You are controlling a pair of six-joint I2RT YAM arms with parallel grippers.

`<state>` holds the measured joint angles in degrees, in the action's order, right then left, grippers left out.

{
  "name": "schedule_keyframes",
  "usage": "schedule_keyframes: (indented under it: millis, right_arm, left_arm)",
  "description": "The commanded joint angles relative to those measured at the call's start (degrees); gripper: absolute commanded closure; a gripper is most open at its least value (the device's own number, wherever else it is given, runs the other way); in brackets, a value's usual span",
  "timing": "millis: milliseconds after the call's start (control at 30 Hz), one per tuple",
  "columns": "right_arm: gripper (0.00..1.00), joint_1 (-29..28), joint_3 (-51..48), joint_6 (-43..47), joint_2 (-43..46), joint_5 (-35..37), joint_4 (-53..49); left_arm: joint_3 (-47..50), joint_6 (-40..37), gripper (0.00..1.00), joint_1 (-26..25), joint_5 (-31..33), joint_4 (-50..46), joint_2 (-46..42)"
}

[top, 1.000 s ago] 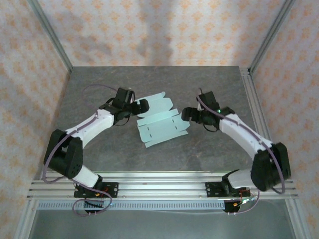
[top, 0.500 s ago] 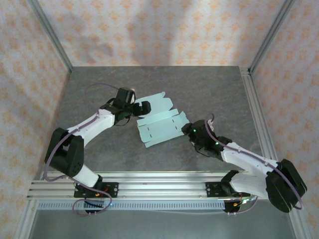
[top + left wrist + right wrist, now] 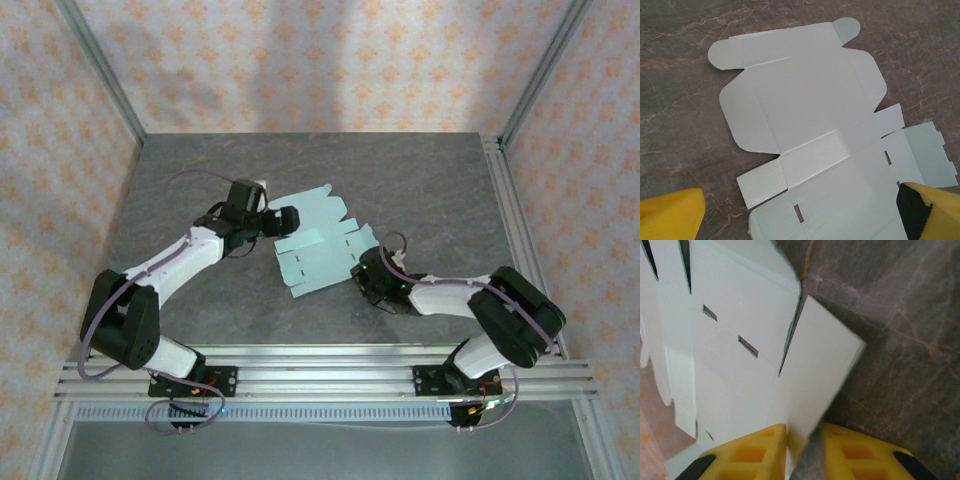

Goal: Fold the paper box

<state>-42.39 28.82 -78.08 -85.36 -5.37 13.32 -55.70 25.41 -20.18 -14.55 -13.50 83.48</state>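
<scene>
The paper box lies at an angle with its rounded flaps toward the back wall. My right gripper should turn the paper box straight first and then take its long edge.
The paper box is a pale mint-blue die-cut sheet lying mostly flat in the middle of the table. My left gripper hovers at its far left part, fingers wide open; in the left wrist view the sheet lies between and beyond my left gripper, untouched. My right gripper is low at the sheet's near right corner. In the right wrist view a side flap of the paper box runs up between the yellow fingers of my right gripper, which is shut on it, the flap lifted off the table.
The grey marbled table has free room round the sheet. Aluminium rails run along the near edge and the right side. Patterned walls enclose the back and sides.
The right arm swung from the sheet's right side down to its near right corner, and its gripper closed on the flap. The left arm barely moved.
</scene>
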Motion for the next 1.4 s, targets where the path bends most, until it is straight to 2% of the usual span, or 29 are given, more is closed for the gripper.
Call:
schedule_keyframes:
  millis: [0, 167, 400, 533, 700, 767, 833, 900, 967, 1033, 1167, 1300, 1367]
  right_arm:
    - [0.87, -0.2, 1.0, -0.1, -1.9, 0.2, 2.6]
    - [1.0, 3.0, 2.0, 5.9, -2.0, -2.1, -1.5]
    - [1.0, 11.2, 11.0, 29.4, -1.2, -12.7, -20.4]
    - [1.0, 16.7, 19.9, 47.2, -4.3, -18.0, -36.3]
    - [1.0, 21.3, 31.9, 64.4, -11.7, -19.8, -52.8]
    - [0.98, 22.2, 36.2, 68.1, -14.5, -16.8, -56.2]
    - [0.85, 23.1, 38.3, 68.6, -15.2, -15.9, -56.8]
    - [0.66, 23.3, 37.7, 67.3, -13.7, -15.9, -54.6]
    - [0.43, 23.2, 33.9, 63.5, -9.5, -14.9, -50.0]
    - [0.33, 23.3, 28.7, 58.5, -4.2, -13.1, -44.7]
    - [0.31, 23.2, 17.1, 44.4, 5.0, -12.8, -31.8]
    - [0.33, 22.9, 8.4, 32.4, 8.9, -15.5, -19.4]
    - [0.38, 22.9, 5.4, 28.6, 9.1, -17.7, -14.0]
  left_arm:
    - [1.6, -1.0, 0.0, 0.2, 1.7, -0.5, -2.5]
    - [2.3, -1.6, 0.0, 0.2, 2.3, -1.1, -3.9]
    - [2.3, -3.1, 0.0, 0.1, 2.8, -3.0, -5.0]
    - [1.7, -3.9, 0.0, 0.2, 2.4, -3.5, -4.7]
    - [0.6, -4.9, 0.0, 0.1, 1.6, -4.7, -3.5]
    - [0.7, -5.1, 0.0, 0.2, 1.4, -4.4, -3.2]
    - [0.4, -4.8, 0.0, 0.1, 1.3, -4.4, -3.0]
    - [0.2, -4.4, 0.0, 0.2, 0.8, -4.3, -3.0]
    - [0.4, -3.9, 0.0, 0.2, 0.2, -3.8, -3.0]
    - [0.4, -3.7, 0.0, 0.1, -0.1, -3.6, -2.9]
    - [0.1, -3.7, 0.0, 0.1, -0.6, -2.9, -2.4]
    - [-0.7, -3.7, 0.0, 0.1, -1.4, -2.3, -1.0]
    - [-1.5, -3.9, 0.0, 0.1, -1.6, -2.3, -0.2]
